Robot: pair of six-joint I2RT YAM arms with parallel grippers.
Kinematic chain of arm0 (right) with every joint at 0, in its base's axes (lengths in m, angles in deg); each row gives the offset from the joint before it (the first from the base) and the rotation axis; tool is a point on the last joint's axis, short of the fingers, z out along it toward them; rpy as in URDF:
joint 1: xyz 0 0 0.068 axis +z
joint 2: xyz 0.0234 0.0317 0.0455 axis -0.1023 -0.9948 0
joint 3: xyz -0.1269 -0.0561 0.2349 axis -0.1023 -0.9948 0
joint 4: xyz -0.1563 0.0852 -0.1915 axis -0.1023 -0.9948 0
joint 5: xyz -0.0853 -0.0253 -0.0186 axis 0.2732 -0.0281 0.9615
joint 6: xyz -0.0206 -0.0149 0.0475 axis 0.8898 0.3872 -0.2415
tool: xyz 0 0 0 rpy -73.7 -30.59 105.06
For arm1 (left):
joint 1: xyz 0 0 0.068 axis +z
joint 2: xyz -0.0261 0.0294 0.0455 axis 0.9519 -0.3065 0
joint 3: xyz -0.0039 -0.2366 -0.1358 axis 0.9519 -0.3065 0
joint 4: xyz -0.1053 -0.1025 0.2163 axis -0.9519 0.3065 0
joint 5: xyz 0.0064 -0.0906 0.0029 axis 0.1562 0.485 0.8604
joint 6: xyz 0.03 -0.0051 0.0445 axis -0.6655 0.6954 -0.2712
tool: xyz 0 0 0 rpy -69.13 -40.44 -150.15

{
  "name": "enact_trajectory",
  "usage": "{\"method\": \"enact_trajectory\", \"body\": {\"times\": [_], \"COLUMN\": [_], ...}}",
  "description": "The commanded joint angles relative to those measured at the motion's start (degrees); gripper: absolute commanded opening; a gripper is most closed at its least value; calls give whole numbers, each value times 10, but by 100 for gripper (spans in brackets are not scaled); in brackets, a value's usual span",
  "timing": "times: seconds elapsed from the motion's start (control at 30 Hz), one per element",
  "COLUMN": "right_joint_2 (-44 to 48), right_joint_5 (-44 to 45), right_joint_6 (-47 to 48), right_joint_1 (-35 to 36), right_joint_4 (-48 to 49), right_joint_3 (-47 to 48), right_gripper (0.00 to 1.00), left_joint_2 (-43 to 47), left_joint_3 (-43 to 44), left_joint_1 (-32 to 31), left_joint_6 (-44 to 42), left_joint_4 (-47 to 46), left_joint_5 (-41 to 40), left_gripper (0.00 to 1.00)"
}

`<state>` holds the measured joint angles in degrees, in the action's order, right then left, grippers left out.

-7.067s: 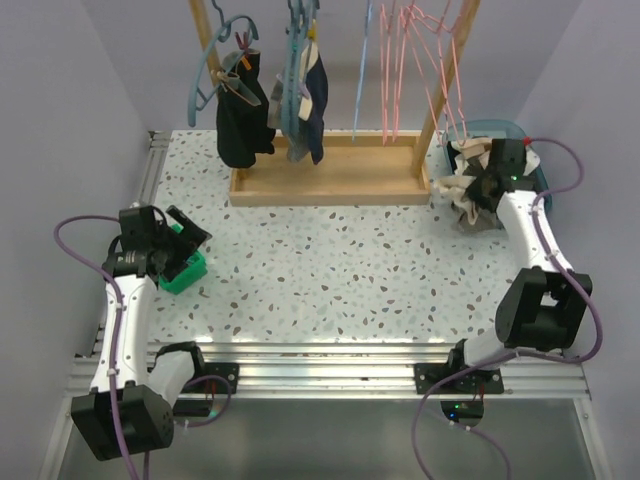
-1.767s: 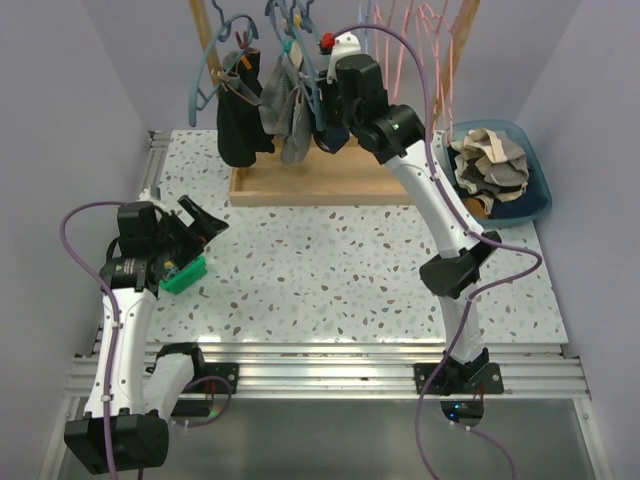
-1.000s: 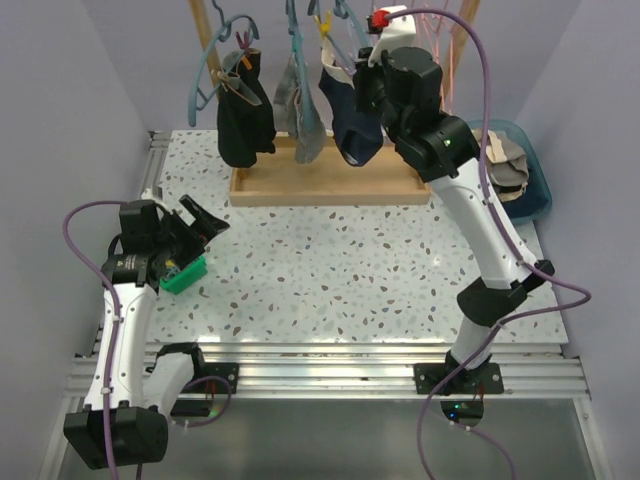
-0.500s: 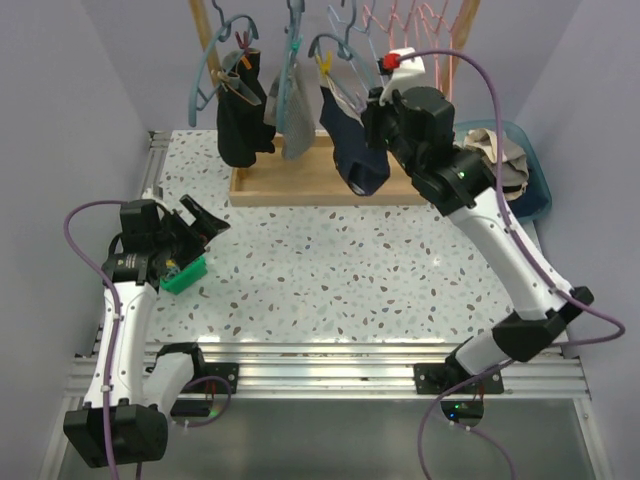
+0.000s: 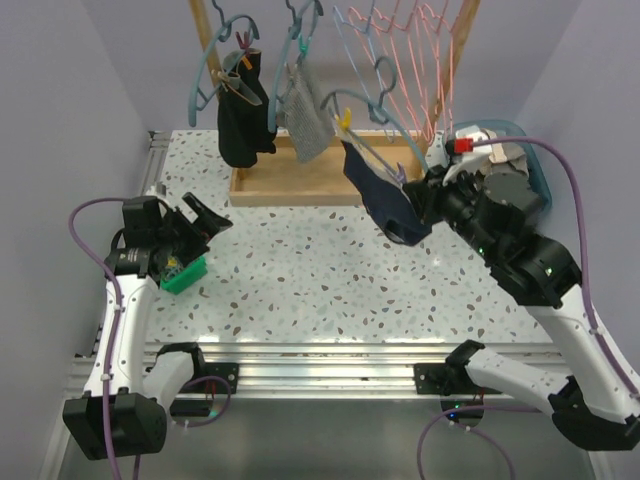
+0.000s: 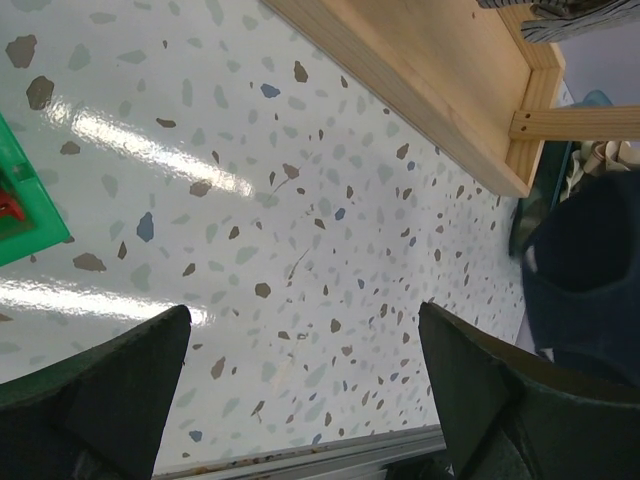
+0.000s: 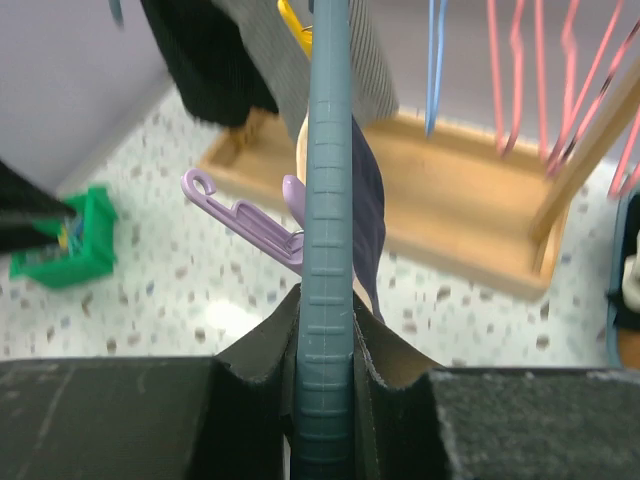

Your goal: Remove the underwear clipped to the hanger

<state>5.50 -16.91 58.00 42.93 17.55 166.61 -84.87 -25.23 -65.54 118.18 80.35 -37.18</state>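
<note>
The purple peg (image 5: 400, 172) is hanging high by the wooden rack, a long way from my left gripper, so my right gripper should first bring the hanger down over the clear tabletop (image 5: 345, 262).
My right gripper (image 5: 420, 190) is shut on a teal hanger (image 5: 372, 105) and holds it in the air in front of the wooden rack. In the right wrist view the hanger's ribbed bar (image 7: 328, 200) runs between the jaws of the right gripper (image 7: 328, 340). Dark navy underwear (image 5: 385, 205) hangs from the hanger, clipped by a yellow peg (image 5: 345, 121) and a purple peg (image 7: 240, 220). The underwear also shows in the left wrist view (image 6: 590, 270). My left gripper (image 5: 205, 225) is open and empty at the table's left, over bare tabletop (image 6: 300, 250).
The wooden rack (image 5: 325, 185) at the back holds teal hangers with black (image 5: 240, 120) and grey (image 5: 305, 110) garments, plus empty pink hangers (image 5: 410, 60). A blue basin of clothes (image 5: 510, 150) stands at the back right. A green box (image 5: 185, 272) sits by the left gripper.
My right arm has pulled the teal hanger with the navy underwear off the rack, toward the front and right. The left arm has barely moved.
</note>
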Motion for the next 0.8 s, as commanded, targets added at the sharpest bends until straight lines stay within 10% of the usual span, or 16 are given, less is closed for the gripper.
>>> {"method": "enact_trajectory", "body": {"times": [0.0,0.23,0.5,0.77], "right_joint_2": [49,158,184,124], "right_joint_5": [-62,-64,170,35], "right_joint_6": [-17,-71,-97,-43], "right_joint_1": [-1,-2,-2,-1], "right_joint_4": [-67,-140,-161,-60], "right_joint_3": [-69,-195,-215,-245], "right_gripper": [0,0,0,0], "left_joint_2": [2,-3,-8,-3], "left_joint_3": [21,16,4,-15], "left_joint_1": [-1,-2,-41,-80], "left_joint_6": [6,13,33,60], "left_joint_4": [-28,-42,-94,-130], "left_joint_5": [22,50,84,91], "left_gripper": [100,100,100,100]}}
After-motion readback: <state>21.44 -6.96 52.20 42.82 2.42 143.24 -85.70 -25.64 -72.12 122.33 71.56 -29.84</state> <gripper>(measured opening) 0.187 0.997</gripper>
